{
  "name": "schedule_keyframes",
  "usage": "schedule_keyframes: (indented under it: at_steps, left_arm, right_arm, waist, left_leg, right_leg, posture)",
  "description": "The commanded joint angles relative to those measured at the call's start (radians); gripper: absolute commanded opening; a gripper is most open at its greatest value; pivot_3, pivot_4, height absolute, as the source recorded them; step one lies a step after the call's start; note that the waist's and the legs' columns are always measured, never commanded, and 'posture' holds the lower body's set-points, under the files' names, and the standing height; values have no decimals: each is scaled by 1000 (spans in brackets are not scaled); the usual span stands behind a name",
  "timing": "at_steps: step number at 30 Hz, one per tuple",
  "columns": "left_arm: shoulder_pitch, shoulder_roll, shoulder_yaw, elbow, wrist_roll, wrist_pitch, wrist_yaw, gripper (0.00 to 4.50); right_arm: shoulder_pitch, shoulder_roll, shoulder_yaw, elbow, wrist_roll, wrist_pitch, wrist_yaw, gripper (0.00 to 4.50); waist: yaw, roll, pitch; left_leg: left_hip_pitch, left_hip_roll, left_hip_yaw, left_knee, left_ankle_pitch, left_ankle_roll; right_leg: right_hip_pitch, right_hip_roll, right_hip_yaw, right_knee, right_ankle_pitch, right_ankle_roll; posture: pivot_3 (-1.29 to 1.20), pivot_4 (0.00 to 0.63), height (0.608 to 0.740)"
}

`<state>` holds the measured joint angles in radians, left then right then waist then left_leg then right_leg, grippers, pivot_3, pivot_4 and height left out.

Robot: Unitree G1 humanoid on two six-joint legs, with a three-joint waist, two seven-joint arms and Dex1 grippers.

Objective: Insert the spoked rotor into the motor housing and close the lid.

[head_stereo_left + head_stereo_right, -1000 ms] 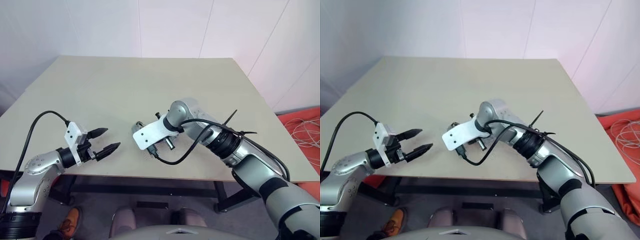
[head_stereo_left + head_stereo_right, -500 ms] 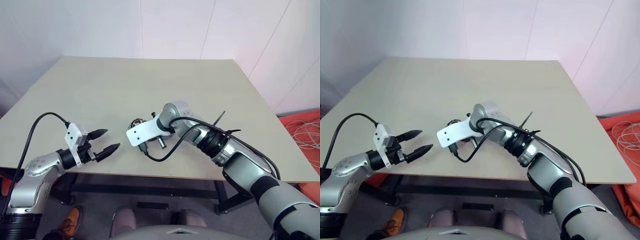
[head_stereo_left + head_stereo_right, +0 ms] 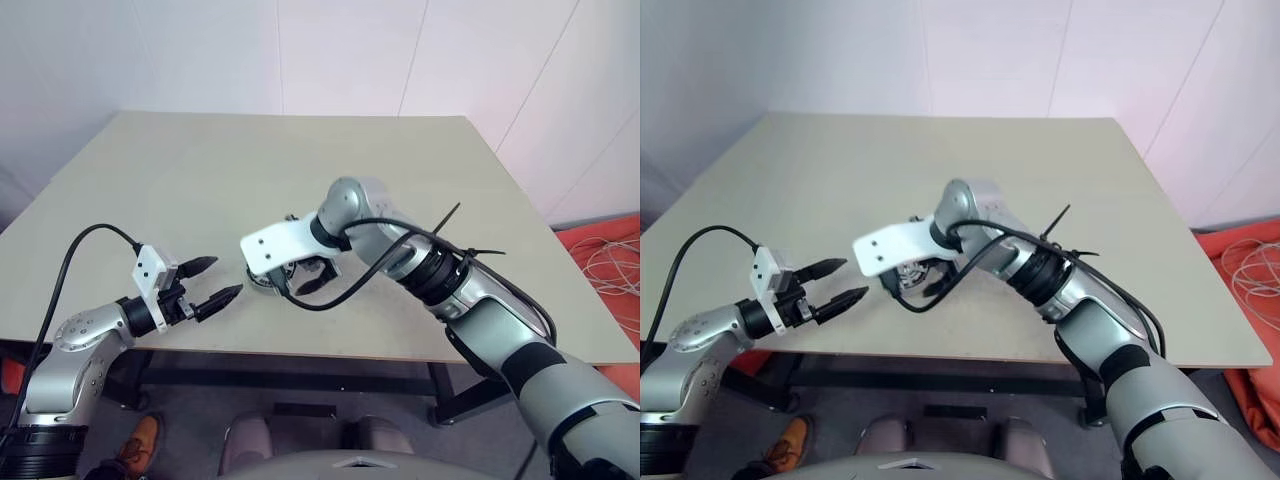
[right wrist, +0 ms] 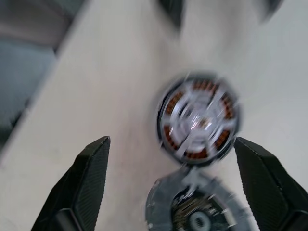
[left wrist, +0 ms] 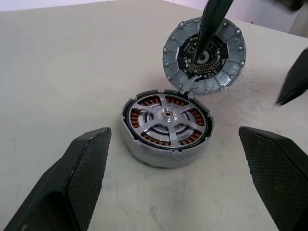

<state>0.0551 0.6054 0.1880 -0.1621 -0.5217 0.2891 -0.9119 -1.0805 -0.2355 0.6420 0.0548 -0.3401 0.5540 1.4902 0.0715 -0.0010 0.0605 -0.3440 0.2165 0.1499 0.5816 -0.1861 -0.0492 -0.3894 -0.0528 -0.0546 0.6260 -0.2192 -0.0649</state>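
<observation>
My gripper will turn the lid [image 4: 198,210] down, and the lid will swing over and cover the windings, because it meets the housing's rim at a narrow tab [image 4: 192,176].
The motor housing [image 5: 166,144] lies flat on the table, its copper windings showing around the silver spoked rotor [image 5: 166,115] seated inside it. The lid [image 5: 231,53] stands tilted on edge at the housing's far rim, dark face with green and white bits turned toward the left wrist camera. My right gripper [image 4: 171,142] hangs open above both, and one of its fingers [image 5: 211,24] crosses in front of the lid; I cannot tell if it touches. My left gripper [image 3: 222,280] is open just left of the housing [image 3: 262,287], holding nothing.
The beige table [image 3: 300,160] stretches far behind the parts, and its front edge runs close below them. The right forearm and its black cable [image 3: 340,295] arch over the housing from the right. Orange cloth and white cables [image 3: 610,260] lie on the floor at the right.
My right gripper has gone from shut to wide open, rising and swinging left. The housing with the rotor now shows beneath it. The left arm has kept still.
</observation>
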Motion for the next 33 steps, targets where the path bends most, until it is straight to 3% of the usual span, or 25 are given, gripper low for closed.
schedule_keyframes:
  at_steps: [1, 4, 8, 13, 17, 21, 29, 31, 33]
  left_arm:
    - [-16, 1, 4, -8, 6, -19, -4, 4500]
    - [-21, -2, 2, -5, 6, -21, -4, 4500]
    - [-19, 0, 9, -12, -9, -12, -8, 4500]
    - [-18, -3, 32, 10, 21, -57, 18, 4500]
    - [-8, 13, 61, 30, 16, -75, 5, 4500]
    - [21, 34, 91, 35, 13, -81, -16, 4500]
    - [20, 45, 108, 51, 16, -87, -29, 4500]
    - [8, 43, 101, 55, 19, -87, -25, 4500]
    - [4, 41, 98, 57, 21, -88, -24, 4500]
  right_arm:
    - [-104, 30, -144, -77, 150, 153, 25, 4490]
    - [-186, 58, -295, -29, 261, 235, -50, 4490]
    - [-241, 68, -498, 175, 329, 231, -286, 4490]
    - [-101, -27, -590, 423, 275, -126, -605, 4490]
    - [58, -93, -627, 493, 329, -178, -621, 4490]
    - [216, -132, -645, 448, 356, -118, -645, 3543]
    - [459, -142, -592, 181, 432, 41, -589, 685]
    - [487, -129, -570, 112, 473, 87, -558, 40]
    - [493, -108, -543, 69, 500, 115, -546, 40]
  waist:
    - [0, 0, 0]
    - [3, 1, 0]
    - [6, 0, 0]
    - [10, -3, -1]
    - [17, -2, -1]
    - [19, 1, 0]
    - [24, 2, 1]
    - [25, 2, 1]
    - [24, 2, 1]
  left_leg:
    - [0, 0, 0, 0, 0, 0]
    - [1, 0, 0, 0, 0, 0]
    - [2, 0, 0, 0, 0, 0]
    - [4, -2, 0, 0, 0, -1]
    - [0, -9, 0, 1, 1, -1]
    - [-6, -7, 0, -1, 2, -4]
    - [-4, -5, 1, -1, 1, -2]
    - [0, -3, 1, -1, 1, -2]
    - [4, -3, 1, -1, 1, -2]
  right_leg:
    - [0, 0, 0, 0, 0, 0]
    - [1, 0, 0, 0, -1, 1]
    - [1, 0, 0, 0, -2, 4]
    - [4, -1, 0, -2, -4, 6]
    - [2, -3, 0, -2, 0, 1]
    - [-5, 0, 0, -1, 1, -1]
    - [-5, 2, 0, -1, -1, -1]
    - [0, 2, 0, -2, -4, 4]
    - [3, 2, 0, -2, -4, 5]
  posture:
    - [0, 0, 740]
    - [0, 0, 740]
    - [0, 0, 740]
    - [0, 0, 740]
    - [0, 0, 740]
    - [0, 0, 740]
    - [0, 0, 740]
    - [0, 0, 740]
    - [0, 0, 740]
